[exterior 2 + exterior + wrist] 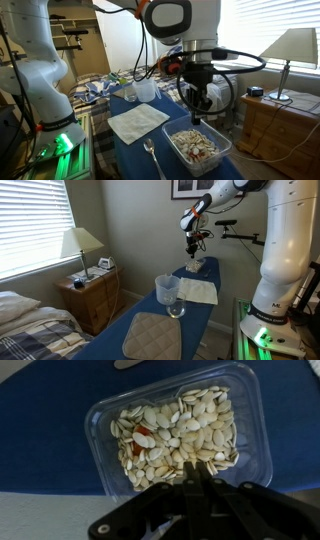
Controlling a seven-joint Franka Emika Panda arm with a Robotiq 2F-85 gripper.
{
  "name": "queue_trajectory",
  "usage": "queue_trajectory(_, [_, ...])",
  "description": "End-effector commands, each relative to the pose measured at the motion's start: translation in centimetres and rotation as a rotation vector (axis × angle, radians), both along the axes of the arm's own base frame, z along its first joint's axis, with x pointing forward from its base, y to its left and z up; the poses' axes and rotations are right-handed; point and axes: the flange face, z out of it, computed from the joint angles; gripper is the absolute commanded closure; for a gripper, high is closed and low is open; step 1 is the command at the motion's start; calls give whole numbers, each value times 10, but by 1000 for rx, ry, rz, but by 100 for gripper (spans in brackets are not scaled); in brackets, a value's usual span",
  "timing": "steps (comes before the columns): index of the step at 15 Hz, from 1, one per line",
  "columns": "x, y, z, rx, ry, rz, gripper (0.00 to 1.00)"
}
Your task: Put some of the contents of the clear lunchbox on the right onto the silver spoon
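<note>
I should open my gripper, which is shut and empty above the pale seeds [197, 126], and reach down into the heap [190, 457] before I move to the silver spoon.
The clear lunchbox [180, 432] is a low see-through box filled with pale seeds and a few orange bits. It sits on the blue table near its end in both exterior views [198, 146] [197, 266]. The silver spoon [152, 158] lies on the blue cloth beside the box; a pale tip that may be the spoon shows at the top edge of the wrist view [135, 363]. My gripper [196, 468] hangs right above the box with its fingers pressed together, tips over the near edge of the seeds [198, 112] [193, 248]. I cannot tell if any seed is pinched.
A white napkin [137, 121] lies mid-table. A tall clear cup beside a glass [168, 290] stands behind it. A grey quilted mat [152, 335] lies at the other end. A wooden nightstand with a lamp [88, 285] and a bed stand beside the table.
</note>
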Motion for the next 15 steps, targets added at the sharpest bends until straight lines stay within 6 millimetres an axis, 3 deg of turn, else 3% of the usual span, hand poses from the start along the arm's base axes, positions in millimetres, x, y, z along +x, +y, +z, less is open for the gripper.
queue_trajectory(1, [-5,-12,-11,10,12,9,60])
queue_trajectory(9, [0,-20,-53,22,15,22,5])
queue_trajectory(12, [4,-19,-66,24,11,34,11])
queue_trajectory(15, [7,-18,-72,24,12,48,43])
